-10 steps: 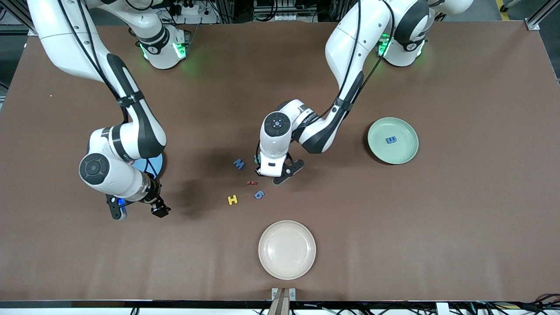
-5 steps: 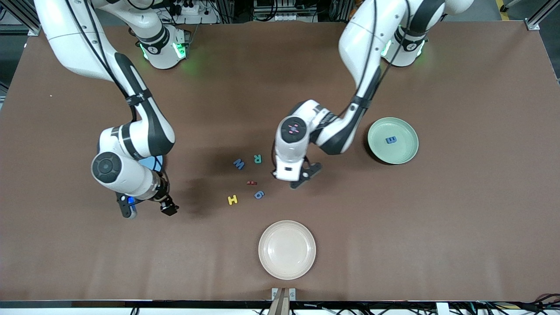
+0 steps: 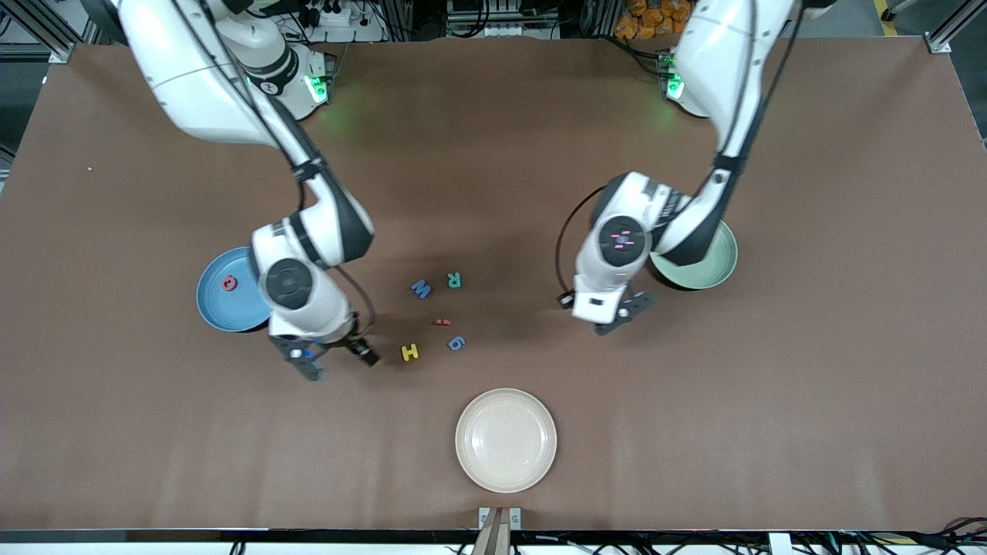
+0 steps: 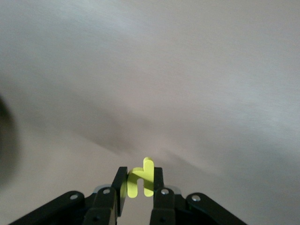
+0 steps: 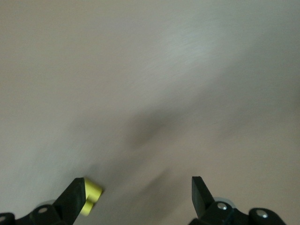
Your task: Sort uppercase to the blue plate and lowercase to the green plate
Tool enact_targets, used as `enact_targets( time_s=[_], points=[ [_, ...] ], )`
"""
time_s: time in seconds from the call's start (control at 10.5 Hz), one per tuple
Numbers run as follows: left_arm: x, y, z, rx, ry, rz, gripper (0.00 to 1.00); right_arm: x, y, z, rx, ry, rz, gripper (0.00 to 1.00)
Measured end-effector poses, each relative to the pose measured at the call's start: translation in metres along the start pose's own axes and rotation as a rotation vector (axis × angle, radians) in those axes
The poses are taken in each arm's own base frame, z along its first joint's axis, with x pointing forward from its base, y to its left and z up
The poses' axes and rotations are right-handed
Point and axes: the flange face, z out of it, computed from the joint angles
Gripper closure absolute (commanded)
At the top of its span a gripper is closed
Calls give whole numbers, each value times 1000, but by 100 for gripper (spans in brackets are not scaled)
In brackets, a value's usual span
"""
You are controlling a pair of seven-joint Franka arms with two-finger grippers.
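My right gripper needs to move over and turn its fingers square to both uprights [image 3: 409, 352] before it closes, because the yellow H [image 5: 93, 195] lies slanted by one of its open fingers.
My left gripper [image 3: 614, 317] hangs over bare table beside the green plate [image 3: 721, 266], which its arm partly covers. In the left wrist view that gripper [image 4: 139, 172] is shut on a yellow lowercase h [image 4: 140, 180]. My right gripper [image 3: 341, 364] is open, low over the table between the blue plate [image 3: 212, 301] and the yellow H [image 3: 410, 352]. In its wrist view the H [image 5: 91, 197] lies just inside one finger of this gripper [image 5: 137, 185]. A red Q [image 3: 229, 283] lies in the blue plate. Blue W [image 3: 421, 289], teal R [image 3: 454, 280], a small red letter [image 3: 442, 322] and a blue g [image 3: 456, 343] lie mid-table.
A cream-white plate [image 3: 505, 439] sits nearer the front camera than the letters, with nothing in it. The brown table mat [image 3: 810, 385] stretches wide around the plates.
The left arm has swung from the letters toward the green plate, carrying the yellow h and uncovering the R. The right arm has moved from the blue plate toward the yellow H.
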Motion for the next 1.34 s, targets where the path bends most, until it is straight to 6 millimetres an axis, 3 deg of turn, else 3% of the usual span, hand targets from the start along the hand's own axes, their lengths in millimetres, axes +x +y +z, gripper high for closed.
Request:
enact_targets(
  time_s=[0.19, 0.29, 0.57, 0.67, 0.86, 0.96, 1.15, 1.34],
  points=[
    [23, -57, -5, 5, -13, 58, 77, -26, -21, -7, -12, 52, -265, 0],
    [30, -86, -1, 10, -24, 89, 77, -26, -22, -7, -28, 75, -375, 0],
    [33, -164, 17, 40, -92, 202, 73, 3, -5, -6, -62, 87, -678, 0],
    [28, -182, 24, 55, -112, 224, 59, 14, 0, -7, -58, 93, -741, 0],
    [14, -196, 37, 82, -137, 244, 20, 19, -4, -8, -22, 130, -839, 0],
    [10, -196, 40, 87, -140, 252, 10, 12, -11, -5, -2, 142, -865, 0],
    [9, -194, 38, 85, -134, 262, 0, -15, -30, 12, 61, 141, -881, 0],
    [13, -191, 31, 69, -117, 227, 0, -40, -40, 38, 95, 92, -868, 0]
  ],
)
